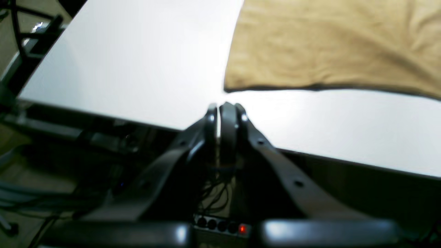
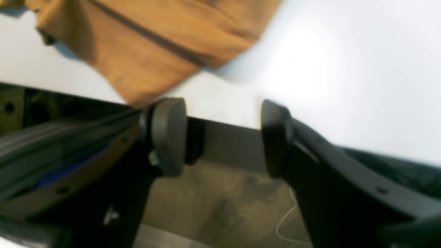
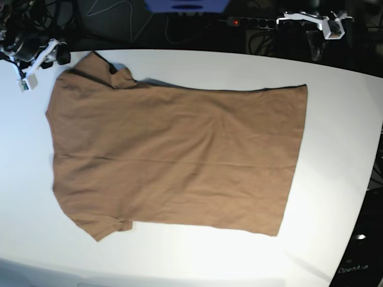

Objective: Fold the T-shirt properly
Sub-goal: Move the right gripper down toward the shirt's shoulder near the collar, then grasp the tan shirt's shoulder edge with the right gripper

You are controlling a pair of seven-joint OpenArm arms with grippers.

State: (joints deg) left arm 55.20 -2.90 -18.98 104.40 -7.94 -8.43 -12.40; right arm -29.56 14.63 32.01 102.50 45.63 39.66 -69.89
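The open fingers of the robot's right gripper are past the tip of the near sleeve [image 3: 93, 55], clear of the T-shirt, so the robot should move them outward and pinch the T-shirt's shoulder [image 3: 67, 73] next to that sleeve.
The tan-brown T-shirt [image 3: 173, 155] lies spread flat on the white table [image 3: 341, 149], sleeves at the left and hem at the right. My left gripper [image 1: 224, 106] is shut and empty, over the table's near edge, just short of the shirt's hem corner [image 1: 241, 79]; in the base view it sits at the top right [image 3: 326, 24]. My right gripper [image 2: 222, 134] is open and empty at the table's edge, its left finger [image 2: 168, 134] next to the tip of the near sleeve [image 2: 137, 69]; in the base view it sits at the top left [image 3: 36, 63].
A power strip with a red light [image 3: 239, 22] and cables lie by the table's near edge. A blue object [image 3: 188, 6] stands at the top middle. Dark frame parts [image 1: 31, 44] run off the table's corner.
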